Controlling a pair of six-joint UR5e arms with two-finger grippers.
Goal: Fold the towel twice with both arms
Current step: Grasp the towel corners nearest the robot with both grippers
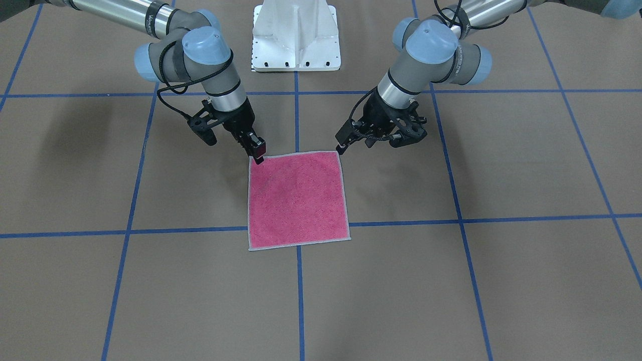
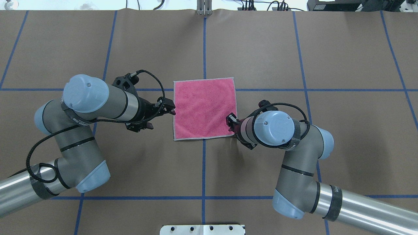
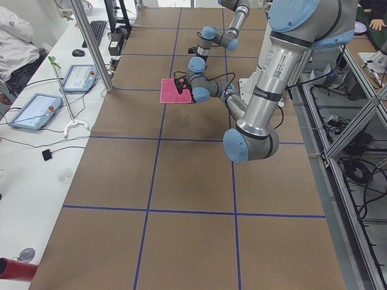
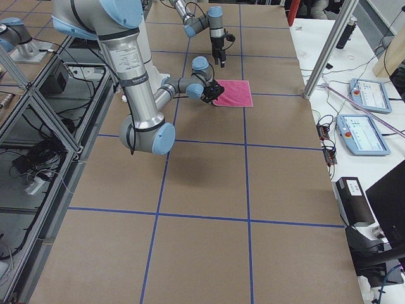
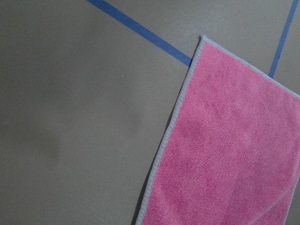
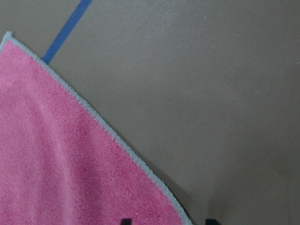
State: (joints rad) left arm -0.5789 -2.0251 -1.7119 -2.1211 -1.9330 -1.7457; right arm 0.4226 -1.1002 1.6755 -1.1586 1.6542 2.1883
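Observation:
The towel's pink side [image 1: 298, 200] has a light grey stitched edge [image 1: 344, 195] around it, so the towel will show a hidden grey bottom side when I fold it over.
The towel [image 1: 298, 200] lies flat and square on the brown table, pink face up, with a light grey stitched edge; it also shows in the overhead view as the towel [image 2: 205, 109]. My left gripper [image 2: 171, 107] hovers at the towel's left edge near the robot-side corner, jaws apart, holding nothing; in the front view this left gripper [image 1: 342, 143] sits just above that corner. My right gripper [image 2: 230, 123] is at the near right corner, closing. In the right wrist view its dark fingertips [image 6: 124, 221] straddle the towel's edge [image 6: 112, 136].
The white pedestal base [image 1: 296, 40] stands behind the towel between the arms. Blue tape lines [image 1: 401, 222] grid the brown table. Side benches hold tablets [image 3: 33, 112] and cables, and a metal post [image 3: 91, 42] rises at the table's edge.

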